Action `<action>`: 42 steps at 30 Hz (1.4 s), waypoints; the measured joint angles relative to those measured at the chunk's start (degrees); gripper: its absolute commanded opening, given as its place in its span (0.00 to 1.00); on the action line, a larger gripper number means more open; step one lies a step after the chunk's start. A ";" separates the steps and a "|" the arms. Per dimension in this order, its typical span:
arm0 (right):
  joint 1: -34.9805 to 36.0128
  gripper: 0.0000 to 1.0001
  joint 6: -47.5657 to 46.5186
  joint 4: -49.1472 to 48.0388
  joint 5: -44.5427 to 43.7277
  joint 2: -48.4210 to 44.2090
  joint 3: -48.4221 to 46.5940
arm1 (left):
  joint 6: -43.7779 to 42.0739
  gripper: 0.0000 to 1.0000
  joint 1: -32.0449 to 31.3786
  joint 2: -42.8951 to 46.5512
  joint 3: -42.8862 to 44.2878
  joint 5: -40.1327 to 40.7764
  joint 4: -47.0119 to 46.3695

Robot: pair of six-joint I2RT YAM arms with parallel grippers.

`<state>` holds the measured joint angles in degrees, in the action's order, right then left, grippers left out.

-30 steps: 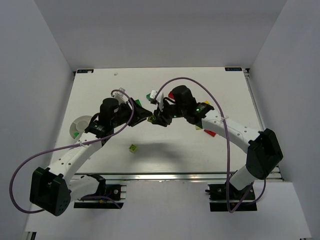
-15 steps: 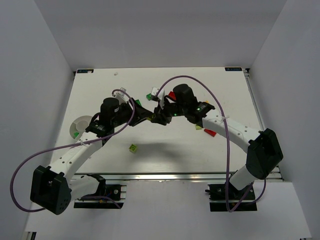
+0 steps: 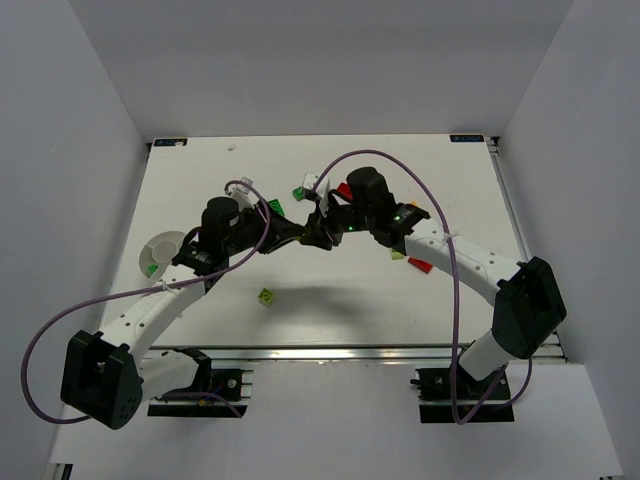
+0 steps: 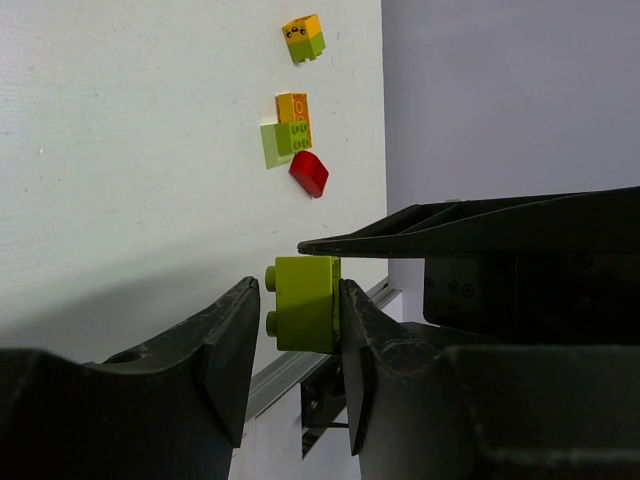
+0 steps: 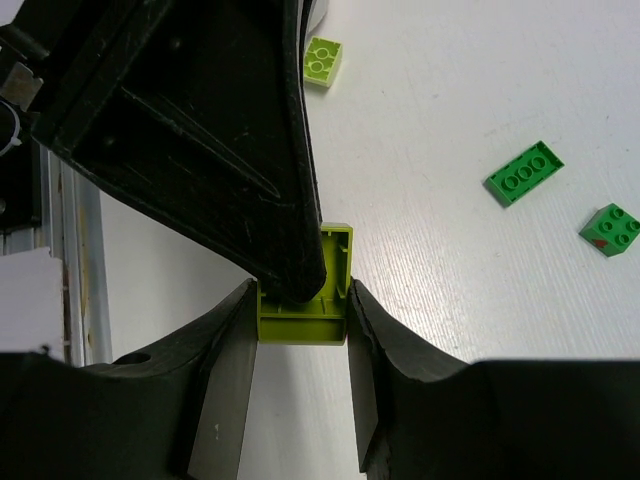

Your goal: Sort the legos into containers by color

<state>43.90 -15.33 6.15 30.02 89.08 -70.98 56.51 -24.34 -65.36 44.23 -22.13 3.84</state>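
Note:
My right gripper is far across from the white round container (image 3: 164, 254), so my left gripper should close on the lime green lego (image 4: 304, 304) before my right gripper opens.
My two grippers meet above the middle of the table. The right gripper (image 5: 302, 300) (image 3: 320, 232) is shut on a lime green lego (image 5: 300, 322), pads pressed on both its sides, hollow underside facing its camera. The left gripper (image 4: 298, 300) (image 3: 294, 232) straddles that same lego (image 4: 303, 303). One finger lies against the lego's base and a small gap separates the other finger (image 4: 235, 330) from the studs, so it stands open. The white round container (image 3: 160, 250) sits at the left with a green lego (image 3: 152, 268) in it.
Loose legos lie about: lime (image 3: 266, 296) near the front, green ones (image 3: 275, 207) (image 3: 298, 191) at the back, red (image 3: 419, 265) on the right. The left wrist view shows orange-and-lime stacks (image 4: 303, 38) (image 4: 288, 135) and a red piece (image 4: 308, 173).
The left gripper has narrowed its jaws around the lime green lego. The right gripper kept its grip.

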 measured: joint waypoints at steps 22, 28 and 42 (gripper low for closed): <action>-0.11 0.60 0.44 -0.35 0.44 0.22 0.00 | -0.46 0.00 -0.02 -0.42 0.04 1.55 2.19; -0.11 0.72 0.26 -0.31 0.31 0.22 0.00 | -1.99 0.00 0.17 -0.33 0.63 4.85 7.26; -1.49 0.01 -0.55 1.09 -1.49 0.22 1.51 | 1.70 0.00 4.83 3.89 8.13 21.00 30.58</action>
<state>42.41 -15.88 7.25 28.53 89.30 -69.47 58.22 -19.51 -61.47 52.36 -1.13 34.41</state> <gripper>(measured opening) 0.136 0.382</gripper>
